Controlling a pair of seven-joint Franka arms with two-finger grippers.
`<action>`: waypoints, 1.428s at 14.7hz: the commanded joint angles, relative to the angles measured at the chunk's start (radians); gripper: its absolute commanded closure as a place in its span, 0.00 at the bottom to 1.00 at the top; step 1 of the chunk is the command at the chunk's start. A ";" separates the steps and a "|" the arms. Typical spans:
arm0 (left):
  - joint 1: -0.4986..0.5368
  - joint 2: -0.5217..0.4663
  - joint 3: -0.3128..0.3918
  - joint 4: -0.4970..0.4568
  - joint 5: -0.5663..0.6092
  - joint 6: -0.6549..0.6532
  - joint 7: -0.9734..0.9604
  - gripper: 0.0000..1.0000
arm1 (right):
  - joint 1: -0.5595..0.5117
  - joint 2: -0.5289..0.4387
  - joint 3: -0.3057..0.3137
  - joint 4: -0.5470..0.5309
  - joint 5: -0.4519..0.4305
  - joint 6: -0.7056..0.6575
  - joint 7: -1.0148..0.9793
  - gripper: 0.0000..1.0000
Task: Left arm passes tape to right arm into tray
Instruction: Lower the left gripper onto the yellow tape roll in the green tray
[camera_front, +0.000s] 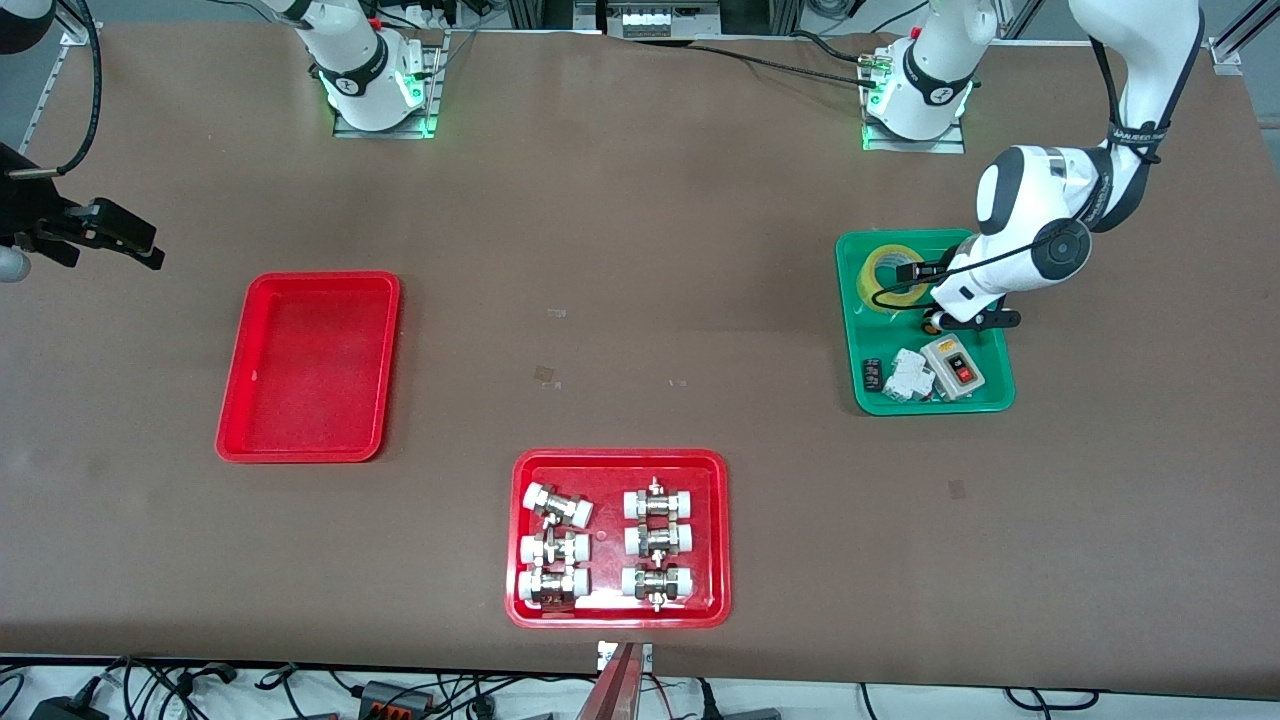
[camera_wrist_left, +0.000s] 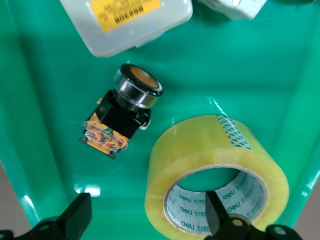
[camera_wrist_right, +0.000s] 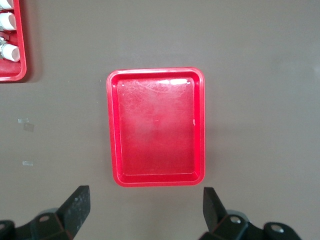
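Note:
The tape's patterned piece (camera_wrist_left: 234, 132) is flat across the roll. So I expect the tape to stay tightly wound when I pick it up by its side.
The tape (camera_front: 885, 272), a yellowish roll with a pale core, lies in the green tray (camera_front: 1003, 402), at the tray's end farther from the front camera. My left gripper (camera_front: 922, 295) is low over it and open. In the left wrist view one finger (camera_wrist_left: 216, 212) sits inside the roll's core and the other finger (camera_wrist_left: 79, 215) is outside over the tray floor, so the left gripper (camera_wrist_left: 148, 214) straddles the wall of the tape (camera_wrist_left: 200, 145). The plain red tray (camera_front: 310, 365) is empty. My right gripper (camera_front: 132, 240) hangs open and empty over the table beside that tray (camera_wrist_right: 156, 127).
In the green tray with the tape are a black-and-orange push button (camera_wrist_left: 125, 115), a white switch box (camera_front: 955, 365) with a red rocker, and small white and black parts (camera_front: 905, 378). A red tray of pipe fittings (camera_front: 520, 535) stands near the front camera's edge.

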 joint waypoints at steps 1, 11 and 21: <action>0.004 -0.005 -0.004 -0.011 -0.028 0.008 -0.001 0.15 | 0.003 -0.004 0.000 0.001 0.013 -0.010 -0.004 0.00; -0.002 -0.006 -0.022 -0.007 -0.077 -0.021 -0.021 0.70 | 0.003 -0.004 0.000 0.001 0.015 -0.012 -0.003 0.00; -0.002 -0.030 -0.027 0.117 -0.074 -0.187 -0.007 0.85 | 0.003 -0.007 0.001 0.004 0.017 -0.012 -0.001 0.00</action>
